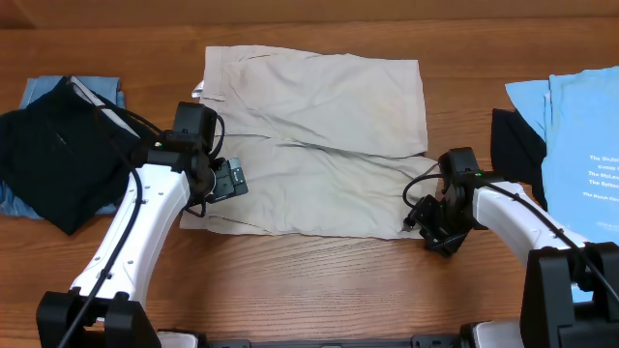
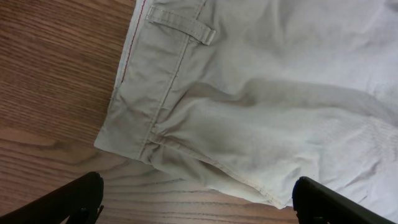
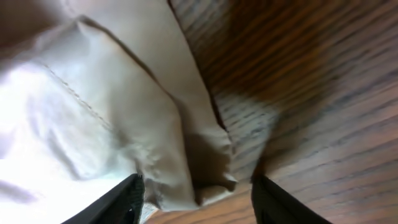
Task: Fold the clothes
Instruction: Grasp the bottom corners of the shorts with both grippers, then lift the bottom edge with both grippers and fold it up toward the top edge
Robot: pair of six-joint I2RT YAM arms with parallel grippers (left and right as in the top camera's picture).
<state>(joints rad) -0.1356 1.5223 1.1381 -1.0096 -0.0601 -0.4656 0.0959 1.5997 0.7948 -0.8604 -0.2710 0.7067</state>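
Observation:
I expect the waistband of the trousers [image 2: 139, 96] to open wide when I lift its corner, because a red-stitched edge [image 2: 132, 46] sticks out past the top layer.
The clothes in work are pale beige trousers [image 1: 319, 135], spread flat and doubled over at the table's middle. My left gripper [image 1: 229, 181] hovers wide open at their near left corner; in the left wrist view the waistband and belt loop of the trousers [image 2: 249, 93] lie just beyond the left gripper [image 2: 199, 194], with bare wood between its fingers. My right gripper [image 1: 427, 226] sits low at the near right corner. In the right wrist view the corner of the trousers [image 3: 93, 112] lies between the fingers of the right gripper [image 3: 198, 186], whose jaws stand apart, not pressed on the cloth.
A black garment [image 1: 53, 159] lies on blue denim [image 1: 39, 92] at the far left. A light blue T-shirt with white lettering [image 1: 580, 135] and another black garment [image 1: 513, 145] lie at the right edge. Bare wood [image 1: 319, 280] runs along the front.

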